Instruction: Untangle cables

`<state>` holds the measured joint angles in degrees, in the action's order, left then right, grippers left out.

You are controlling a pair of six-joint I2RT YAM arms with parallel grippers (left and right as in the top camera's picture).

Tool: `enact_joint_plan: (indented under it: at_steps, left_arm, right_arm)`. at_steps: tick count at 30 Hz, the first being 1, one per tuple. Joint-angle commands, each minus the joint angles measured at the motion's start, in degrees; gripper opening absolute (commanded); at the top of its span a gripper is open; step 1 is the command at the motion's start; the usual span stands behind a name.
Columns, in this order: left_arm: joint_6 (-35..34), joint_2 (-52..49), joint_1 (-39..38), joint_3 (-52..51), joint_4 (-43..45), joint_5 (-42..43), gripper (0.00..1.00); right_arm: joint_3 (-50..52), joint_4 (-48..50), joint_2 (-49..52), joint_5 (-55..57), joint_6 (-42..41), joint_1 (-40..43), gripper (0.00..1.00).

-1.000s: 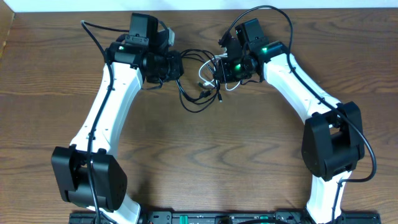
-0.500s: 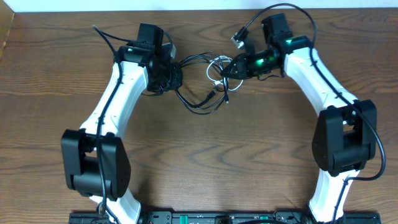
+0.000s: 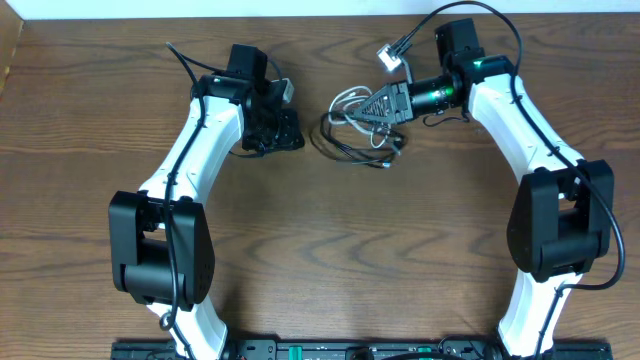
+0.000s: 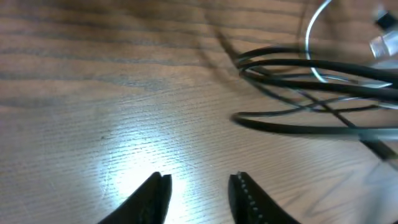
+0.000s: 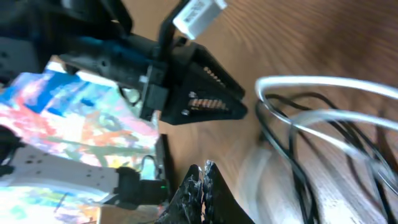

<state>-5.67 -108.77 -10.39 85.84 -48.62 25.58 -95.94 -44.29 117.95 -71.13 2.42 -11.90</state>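
Next, my right gripper lays the tangle (image 3: pixel 343 112) down and backs off before my left gripper reaches in, since black loops (image 3: pixel 350 153) hang at it along with the white cable.
The cables lie as one loose tangle at the back middle of the table: black loops (image 3: pixel 345 148) and a white loop (image 3: pixel 345 98). My right gripper (image 3: pixel 358 112) is shut at the tangle's right side, and the white cable (image 5: pixel 323 84) appears to run to its tips (image 5: pixel 203 169); black strands (image 5: pixel 292 146) hang beside it. My left gripper (image 3: pixel 285 130) stands just left of the tangle, apart from it. In the left wrist view its fingers (image 4: pixel 163 182) are open over bare wood, with the black cable (image 4: pixel 311 65) and white cable (image 4: pixel 314 28) ahead to the right.
The table's back edge (image 3: pixel 320 18) runs close behind both grippers. The right arm's own wrist camera sticks out above the tangle. Both white arms reach in from the front corners.
My left gripper has opened and let go of the black cable. The right gripper has drawn the tangle to the right, away from the left gripper. The left gripper went down and the right gripper rose.
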Motion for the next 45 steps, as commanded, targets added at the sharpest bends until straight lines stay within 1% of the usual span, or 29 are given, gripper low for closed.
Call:
enact_joint_plan:
  at_steps: [1,3,5,7,12,17,19,21,25,29,35,41,45]
  left_arm:
    - [1.44,-0.55,0.02,-0.24,0.02,0.76,0.44]
    - [1.60,-0.55,0.02,-0.24,0.15,0.81,0.49]
    - [1.60,-0.55,0.04,-0.24,0.52,1.01,0.51]
    - [1.60,-0.55,0.02,-0.24,1.18,1.03,0.54]
    - [1.57,-0.55,0.00,-0.24,2.45,2.82,0.55]
    - [1.57,-0.55,-0.52,-0.24,2.56,2.95,0.55]
    - [1.57,-0.55,-1.01,-0.24,2.67,2.93,0.55]
    - [1.60,-0.55,-1.66,-0.24,2.91,2.91,0.55]
    - [1.57,-0.55,-3.28,-0.24,3.93,2.93,0.55]
    - [1.55,-0.55,-4.85,-0.24,5.33,2.93,0.55]
    - [-0.28,-0.55,-6.75,-0.24,7.04,2.71,0.55]
    - [-8.70,-0.55,-6.95,-0.24,7.17,-2.86,0.55]
    - [-12.17,-0.55,-6.95,-0.24,7.43,-5.11,0.55]
  right_arm:
    - [-0.59,-0.20,-2.51,-4.24,1.25,1.20,0.01]
    - [-0.59,-0.26,-2.51,-3.32,-0.04,1.51,0.01]
    - [-0.59,-0.31,-2.51,0.63,-2.29,1.49,0.01]
    - [-0.59,-1.16,-2.51,8.90,-4.24,1.01,0.01]
    - [-0.59,-3.43,-2.51,31.50,-7.96,-0.52,0.01]
    - [-0.59,-3.30,-2.51,43.69,-10.67,-0.79,0.01]
    - [-0.59,-3.08,-2.51,47.93,-11.74,-0.68,0.05]
    - [-0.59,-2.62,-2.51,50.99,-11.82,-0.39,0.17]
    - [-0.59,-0.46,-2.51,53.77,-12.04,0.57,0.38]
    - [-0.59,4.20,-2.49,57.29,-11.69,0.83,0.47]
    - [-0.59,13.90,0.98,57.70,-5.57,0.61,0.48]
    - [-0.59,20.85,7.06,54.64,2.12,0.63,0.48]
    - [-0.59,24.57,9.49,54.49,4.15,0.48,0.49]
